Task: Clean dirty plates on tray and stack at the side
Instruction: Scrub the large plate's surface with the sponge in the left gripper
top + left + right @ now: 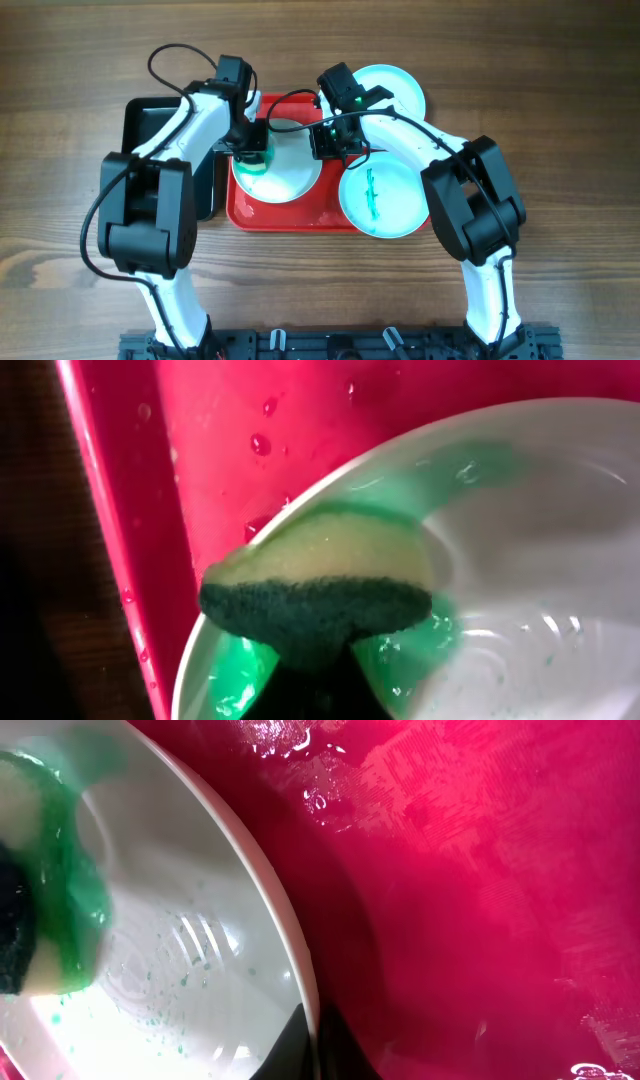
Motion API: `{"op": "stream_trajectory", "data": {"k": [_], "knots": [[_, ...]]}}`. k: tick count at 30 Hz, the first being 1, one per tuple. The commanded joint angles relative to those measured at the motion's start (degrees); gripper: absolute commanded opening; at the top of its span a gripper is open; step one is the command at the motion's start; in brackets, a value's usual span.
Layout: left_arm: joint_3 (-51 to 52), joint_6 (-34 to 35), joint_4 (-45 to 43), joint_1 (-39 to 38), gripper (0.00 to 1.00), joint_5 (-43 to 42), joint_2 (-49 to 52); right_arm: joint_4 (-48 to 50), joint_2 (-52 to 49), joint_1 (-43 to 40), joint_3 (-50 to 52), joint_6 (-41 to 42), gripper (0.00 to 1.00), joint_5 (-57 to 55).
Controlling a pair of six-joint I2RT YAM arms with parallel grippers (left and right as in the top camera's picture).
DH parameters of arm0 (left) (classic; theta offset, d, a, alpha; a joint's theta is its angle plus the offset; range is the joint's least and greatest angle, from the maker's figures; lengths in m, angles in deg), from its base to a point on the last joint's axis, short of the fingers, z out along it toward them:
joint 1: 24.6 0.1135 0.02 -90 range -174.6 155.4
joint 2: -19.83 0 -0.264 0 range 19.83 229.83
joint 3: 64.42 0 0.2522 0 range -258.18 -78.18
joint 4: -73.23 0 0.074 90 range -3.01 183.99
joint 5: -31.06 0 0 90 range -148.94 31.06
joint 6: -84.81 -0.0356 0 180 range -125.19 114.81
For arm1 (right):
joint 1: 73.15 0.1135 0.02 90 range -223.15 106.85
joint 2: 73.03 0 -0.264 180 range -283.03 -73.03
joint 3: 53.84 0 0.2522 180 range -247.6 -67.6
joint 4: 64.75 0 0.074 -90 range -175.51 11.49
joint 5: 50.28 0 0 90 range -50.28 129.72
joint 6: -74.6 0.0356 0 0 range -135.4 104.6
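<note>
The sponge rests against the cream-white plate's rim (pixel 236 173) and green specks lie on the plate's middle (pixel 281 163), so I should sweep my left gripper back toward my right gripper.
The cream-white plate (pixel 290 165) lies on the red tray (pixel 300 215). My left gripper (pixel 252 150) is shut on a yellow-green sponge (pixel 320 585) and presses it on the plate's left part (pixel 520 560), where green smears show. My right gripper (pixel 328 140) is shut on the plate's right rim (pixel 290 960), one finger on each side. A white plate with a green scribble (pixel 382 198) lies at the tray's right edge. Another white plate (pixel 395 88) lies behind it on the red tray's back edge.
A black tray (pixel 145 125) lies left of the red tray, partly under my left arm. Water drops sit on the red tray's floor (pixel 262 445). The wooden table (pixel 560 120) extends on all sides.
</note>
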Motion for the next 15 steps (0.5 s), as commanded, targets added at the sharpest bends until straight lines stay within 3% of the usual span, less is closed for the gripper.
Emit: {"op": "stream_trajectory", "data": {"k": [1,6,8,11,15], "knots": [[4.0,0.7,-1.5,-2.2,0.04,-3.5,1.6,-0.1,-2.3,0.2,0.1,-1.1,0.04,0.8],[4.0,-4.1,-0.3,-2.3,0.04,-23.5,1.6,-0.1,-2.3,0.2,0.1,-1.1,0.04,0.8],[3.9,-5.7,0.9,-2.2,0.04,-26.3,1.6,-0.1,-2.3,0.2,0.1,-1.0,0.05,0.8],[3.8,-5.9,4.0,-2.2,0.04,-22.5,1.6,-0.1,-2.3,0.2,0.1,-1.1,0.04,0.8],[3.8,1.4,7.0,-2.2,0.04,-5.0,1.6,-0.1,-2.3,0.2,0.1,-1.0,0.04,0.8]]}}
